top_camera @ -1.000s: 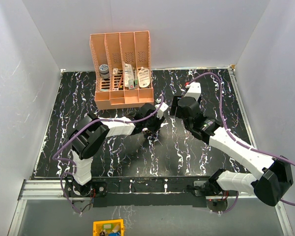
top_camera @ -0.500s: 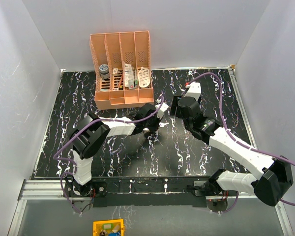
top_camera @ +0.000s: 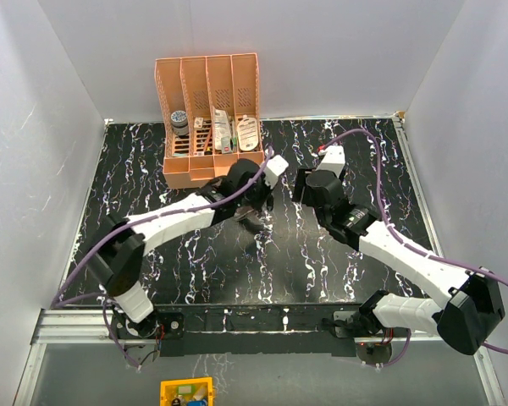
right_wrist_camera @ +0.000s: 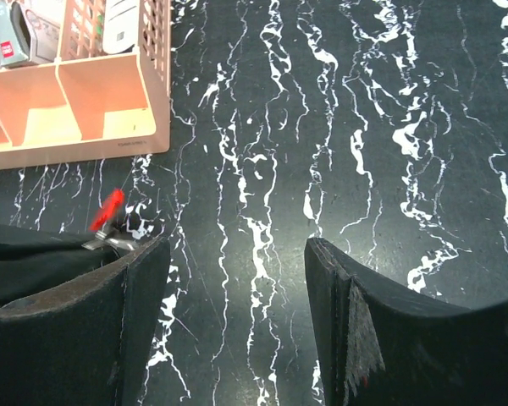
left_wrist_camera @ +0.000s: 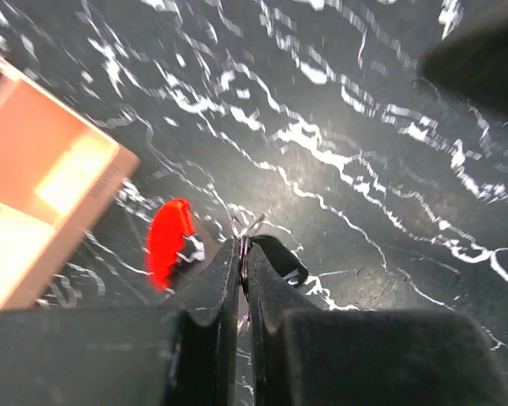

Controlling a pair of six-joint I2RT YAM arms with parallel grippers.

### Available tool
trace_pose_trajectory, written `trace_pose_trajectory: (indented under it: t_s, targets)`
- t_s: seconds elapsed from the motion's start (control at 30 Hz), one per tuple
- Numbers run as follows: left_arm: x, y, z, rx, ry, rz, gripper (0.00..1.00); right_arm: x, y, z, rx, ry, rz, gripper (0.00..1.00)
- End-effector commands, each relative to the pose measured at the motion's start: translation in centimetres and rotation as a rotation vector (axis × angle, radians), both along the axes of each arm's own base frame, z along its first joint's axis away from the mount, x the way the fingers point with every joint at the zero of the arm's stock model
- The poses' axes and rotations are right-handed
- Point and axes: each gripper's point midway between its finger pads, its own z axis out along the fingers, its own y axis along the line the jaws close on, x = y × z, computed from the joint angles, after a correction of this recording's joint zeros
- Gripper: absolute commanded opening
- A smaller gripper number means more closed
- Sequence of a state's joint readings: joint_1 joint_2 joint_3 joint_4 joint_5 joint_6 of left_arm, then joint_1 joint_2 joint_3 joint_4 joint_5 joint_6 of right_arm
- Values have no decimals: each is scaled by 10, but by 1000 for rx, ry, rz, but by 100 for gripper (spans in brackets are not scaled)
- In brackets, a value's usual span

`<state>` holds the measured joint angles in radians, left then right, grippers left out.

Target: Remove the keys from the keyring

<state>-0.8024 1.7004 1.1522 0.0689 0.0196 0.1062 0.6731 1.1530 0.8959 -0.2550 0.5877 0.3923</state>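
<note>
The silvery ring is in the left gripper's fingers and the red part (left_wrist_camera: 168,245) is clear beside them, so the robot's right gripper keeps going toward the bunch (left_wrist_camera: 200,252) of keys and closes there.
My left gripper (top_camera: 252,205) is shut on a thin silvery ring of the keys, which shows edge-on between its jaws in the left wrist view (left_wrist_camera: 243,251). The bright red part (left_wrist_camera: 170,241) and a small silvery piece hang to the left of the jaws, and a dark loop (left_wrist_camera: 281,255) lies on their right. The bunch is held well above the black marbled table (top_camera: 339,254). My right gripper (right_wrist_camera: 237,271) is open and empty, just right of the bunch. In the right wrist view the red part (right_wrist_camera: 112,209) sticks out above the left arm.
An orange slotted organizer (top_camera: 210,110) stands at the back, close behind the left gripper, holding small containers and a pale oval tag (top_camera: 247,131). Its corner shows in the left wrist view (left_wrist_camera: 42,186) and the right wrist view (right_wrist_camera: 76,93). White walls enclose the table.
The left arm has stretched out and its gripper has risen, having just shut on the keys. The right arm has barely moved.
</note>
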Motion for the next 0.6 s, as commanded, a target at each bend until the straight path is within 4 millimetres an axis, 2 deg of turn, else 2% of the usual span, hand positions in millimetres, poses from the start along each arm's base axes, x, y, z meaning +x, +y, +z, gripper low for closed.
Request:
trace_pose_trajectory:
  t_s: [0.0,0.13,0.27,0.37,0.57]
  targets:
    - [-1,9,92,-55,-171,-21,0,5,17,18,70,-81,79,63]
    - [-4,22,130,-66,-241,-9,0,0,36,19,103,-111,206,63]
    - [-10,30,156,-104,-286,-3,0,-4,47,30,138,-185,280,62]
    - [-14,31,166,-133,-293,-7,0,-6,53,46,158,-249,327,59]
    - [-21,31,182,-188,-303,-11,0,-15,73,85,209,-367,458,60]
